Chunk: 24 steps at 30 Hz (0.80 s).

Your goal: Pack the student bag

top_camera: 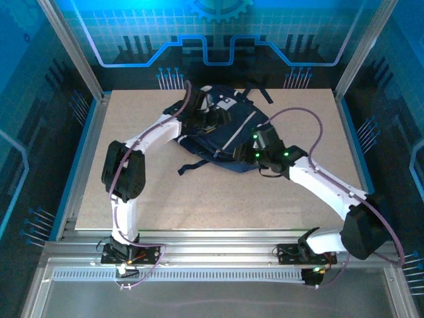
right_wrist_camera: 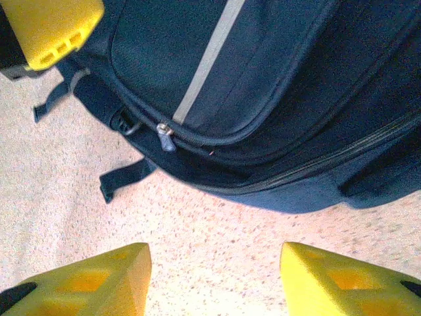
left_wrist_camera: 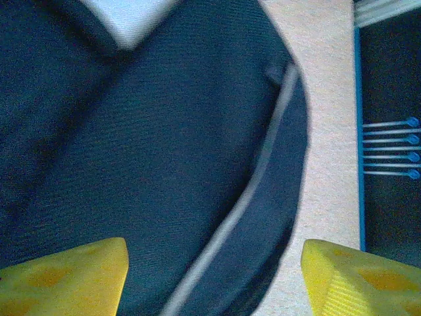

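Observation:
I expect the zipper pull (right_wrist_camera: 166, 138) to slide around the bend when I pull it, because the seam (right_wrist_camera: 245, 136) curves around the front pocket from there.
The student bag (top_camera: 225, 129), dark navy with light grey stripes, lies flat in the middle of the table. My left gripper (top_camera: 197, 122) hovers over its left side. In the left wrist view, the yellow fingers (left_wrist_camera: 66, 276) stand wide apart above the navy fabric (left_wrist_camera: 164, 151) and a grey stripe (left_wrist_camera: 253, 191), with nothing held. My right gripper (top_camera: 255, 147) is at the bag's right near edge. It is open (right_wrist_camera: 214, 276) over bare tabletop just short of the bag (right_wrist_camera: 276, 79). A zipper pull (right_wrist_camera: 164, 137) and a loose black strap (right_wrist_camera: 122, 178) lie ahead of it.
The speckled tabletop (top_camera: 132, 199) has free room to the left, right and front of the bag. Metal frame posts (top_camera: 76, 53) and blue walls close in the sides. A yellow finger of the other gripper (right_wrist_camera: 49, 26) shows at the top left of the right wrist view.

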Each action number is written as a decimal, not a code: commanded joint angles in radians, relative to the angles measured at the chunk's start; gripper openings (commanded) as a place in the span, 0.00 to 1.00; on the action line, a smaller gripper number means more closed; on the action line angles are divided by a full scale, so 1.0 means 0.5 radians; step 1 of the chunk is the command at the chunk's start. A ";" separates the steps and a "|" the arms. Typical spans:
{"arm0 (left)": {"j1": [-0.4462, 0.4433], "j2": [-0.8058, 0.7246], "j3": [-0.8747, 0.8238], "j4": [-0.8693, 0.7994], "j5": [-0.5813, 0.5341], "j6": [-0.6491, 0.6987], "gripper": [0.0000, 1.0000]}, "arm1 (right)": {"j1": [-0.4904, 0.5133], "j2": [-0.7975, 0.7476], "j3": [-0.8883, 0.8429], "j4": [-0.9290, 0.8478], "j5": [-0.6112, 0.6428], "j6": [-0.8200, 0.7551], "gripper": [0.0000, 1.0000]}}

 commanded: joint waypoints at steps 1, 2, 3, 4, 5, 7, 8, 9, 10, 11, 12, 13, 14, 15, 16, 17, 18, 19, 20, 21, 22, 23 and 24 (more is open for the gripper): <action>0.099 -0.160 -0.170 0.132 0.002 -0.018 0.71 | 0.154 0.162 0.102 0.050 0.268 0.196 0.53; 0.119 -0.182 -0.220 0.136 -0.017 -0.001 0.71 | 0.203 0.219 0.143 0.066 0.311 0.208 0.51; 0.136 -0.198 -0.273 0.144 -0.027 0.010 0.72 | 0.246 0.283 0.188 0.070 0.351 0.221 0.50; 0.153 -0.208 -0.309 0.149 -0.032 0.021 0.72 | 0.279 0.337 0.227 0.073 0.382 0.225 0.49; 0.167 -0.211 -0.347 0.154 -0.033 0.027 0.72 | 0.310 0.405 0.275 0.074 0.411 0.231 0.48; 0.186 -0.215 -0.405 0.165 -0.033 0.035 0.72 | 0.344 0.528 0.359 0.064 0.425 0.267 0.47; 0.192 -0.212 -0.431 0.172 -0.037 0.045 0.72 | 0.361 0.590 0.392 0.072 0.441 0.282 0.46; 0.196 -0.207 -0.453 0.178 -0.050 0.052 0.72 | 0.379 0.645 0.424 0.078 0.469 0.304 0.45; 0.198 -0.199 -0.466 0.182 -0.062 0.064 0.72 | 0.390 0.695 0.447 0.086 0.491 0.327 0.44; 0.201 -0.187 -0.476 0.179 -0.072 0.074 0.72 | 0.404 0.746 0.469 0.109 0.504 0.343 0.43; 0.204 -0.167 -0.480 0.178 -0.078 0.082 0.72 | 0.416 0.796 0.490 0.135 0.529 0.351 0.42; 0.207 -0.149 -0.480 0.178 -0.082 0.086 0.72 | 0.429 0.841 0.516 0.140 0.553 0.365 0.41; 0.214 -0.126 -0.478 0.179 -0.081 0.087 0.72 | 0.437 0.890 0.549 0.143 0.581 0.375 0.40; 0.220 -0.105 -0.478 0.181 -0.076 0.082 0.72 | 0.448 0.937 0.575 0.151 0.618 0.374 0.40; 0.228 -0.083 -0.479 0.190 -0.066 0.073 0.72 | 0.457 0.986 0.612 0.138 0.659 0.384 0.39; 0.232 -0.059 -0.481 0.196 -0.052 0.061 0.72 | 0.458 1.034 0.646 0.128 0.691 0.398 0.39; 0.237 -0.044 -0.484 0.208 -0.036 0.048 0.72 | 0.456 1.081 0.676 0.129 0.731 0.401 0.38; 0.239 -0.034 -0.487 0.217 -0.024 0.040 0.72 | 0.461 1.112 0.699 0.123 0.769 0.408 0.38; 0.239 -0.026 -0.494 0.229 -0.019 0.032 0.72 | 0.459 1.146 0.725 0.124 0.809 0.423 0.37; 0.239 -0.022 -0.499 0.239 -0.013 0.024 0.72 | 0.461 1.179 0.746 0.131 0.843 0.424 0.36; 0.239 -0.019 -0.506 0.250 -0.011 0.020 0.72 | 0.461 1.197 0.761 0.132 0.868 0.423 0.36; 0.239 -0.015 -0.511 0.255 -0.010 0.014 0.72 | 0.462 1.221 0.787 0.126 0.915 0.424 0.35; 0.239 -0.008 -0.510 0.259 -0.009 0.011 0.72 | 0.460 1.242 0.805 0.127 0.957 0.423 0.35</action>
